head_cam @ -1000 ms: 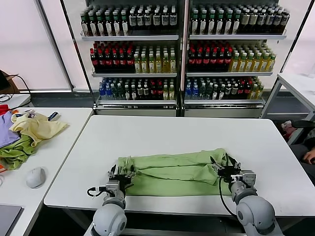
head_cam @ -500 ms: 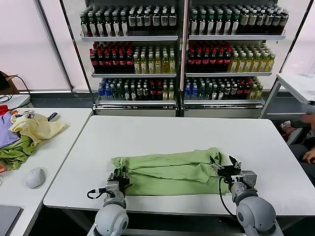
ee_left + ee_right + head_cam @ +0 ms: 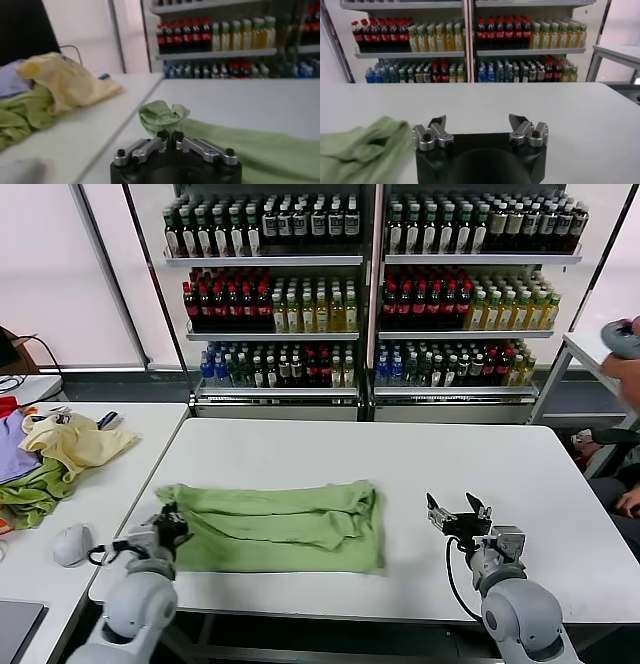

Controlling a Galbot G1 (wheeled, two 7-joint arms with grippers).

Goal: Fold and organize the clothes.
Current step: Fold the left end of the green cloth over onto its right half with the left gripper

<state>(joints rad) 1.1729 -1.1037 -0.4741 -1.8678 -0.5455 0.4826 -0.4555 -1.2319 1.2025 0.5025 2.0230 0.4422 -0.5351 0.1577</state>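
Observation:
Next, my left gripper folds the pinched end back over the shirt's far half [image 3: 325, 529], because the light green shirt is stretched long with its pinched end [image 3: 170, 496] close to the table's edge.
The light green shirt [image 3: 275, 527] lies as a folded band on the white table [image 3: 400, 454], shifted toward the table's left side. My left gripper [image 3: 172, 522] is shut on the shirt's left end; the left wrist view shows a bunched bit of green cloth [image 3: 162, 116] pinched at my left gripper [image 3: 168, 134]. My right gripper [image 3: 455, 512] is open and empty, over bare table to the right of the shirt's right edge. In the right wrist view my right gripper [image 3: 479, 122] has spread jaws and the shirt [image 3: 362, 145] lies off to one side.
A side table on the left holds a heap of pale yellow, green and purple garments [image 3: 50, 454] and a grey mouse [image 3: 72, 544]. Bottle shelves [image 3: 370, 294] stand behind the table. A person's arm [image 3: 625, 354] shows at the far right.
My left gripper pulled the shirt leftward across the table. My right gripper let go of the shirt's right end and now stays open, apart from the cloth.

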